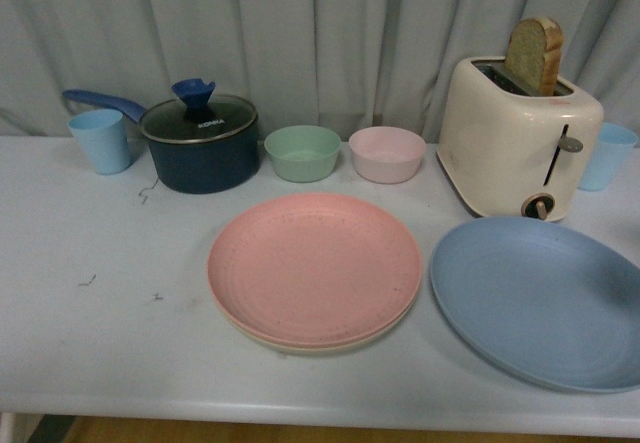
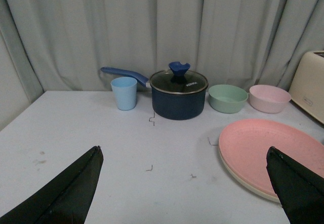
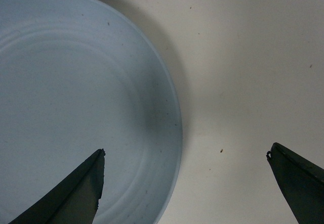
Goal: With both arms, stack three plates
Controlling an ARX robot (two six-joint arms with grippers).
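Note:
I am going to lower the blue plate point(image 1: 543, 303), which looks as wide as the pink plate point(image 1: 316, 270). It will cover the top side of the pink plate down to thin rims.
The pink plate point(image 1: 313, 266) lies on the cream-beige plate point(image 1: 300, 345), whose rim shows beneath it, at the table's middle. The light blue plate point(image 1: 540, 298) lies alone to the right, in front of the toaster. Neither arm shows in the front view. My left gripper point(image 2: 183, 155) is open and empty above the bare table, with the pink plate point(image 2: 273, 150) and the cream rim point(image 2: 243, 182) by one fingertip. My right gripper point(image 3: 185, 155) is open and empty above the blue plate's point(image 3: 76, 102) rim, one fingertip over the plate, the other over the table.
At the back stand a light blue cup point(image 1: 101, 140), a dark blue lidded pot point(image 1: 199, 143), a green bowl point(image 1: 302, 152), a pink bowl point(image 1: 387, 153), a cream toaster point(image 1: 518, 143) with bread, and another blue cup point(image 1: 606, 155). The table's front edge point(image 1: 300, 418) is near.

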